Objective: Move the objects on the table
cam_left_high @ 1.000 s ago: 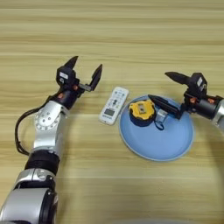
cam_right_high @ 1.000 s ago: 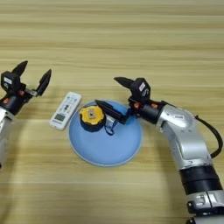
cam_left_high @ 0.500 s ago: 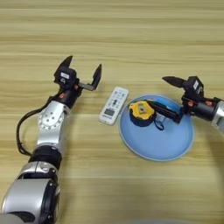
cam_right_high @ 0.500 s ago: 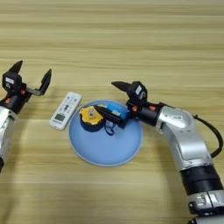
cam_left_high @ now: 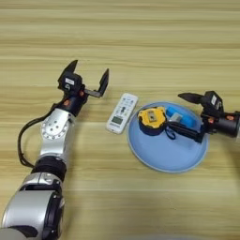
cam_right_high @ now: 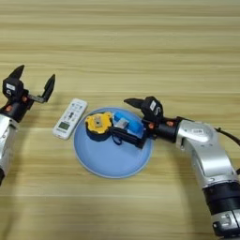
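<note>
The block lies (cam_left_high: 184, 114) past the tape measure from my left gripper, so my right gripper should raise the block and present its grey end (cam_left_high: 175, 118) to my left gripper.
The slim white remote (cam_left_high: 122, 112) lies flat on the table (cam_left_high: 140, 37), just left of the light blue plate (cam_left_high: 168, 157). On the plate's far half rest the yellow-and-black tape measure (cam_left_high: 151, 119) and, right of it, the blue-and-grey block (cam_right_high: 127, 123). My right gripper (cam_right_high: 119, 116) reaches in from the right and is open. One finger is on the far side of the block and the other lies along its near side. My left gripper (cam_left_high: 89, 75) hovers open and empty, up and to the left of the remote.
The left arm's black cable (cam_left_high: 23, 140) loops beside the arm at the left. Bare wood stretches across the far half of the table and in front of the plate.
My right gripper has dropped lower over the plate, bringing its open fingers to either side of the block. The left gripper and the objects have stayed put.
</note>
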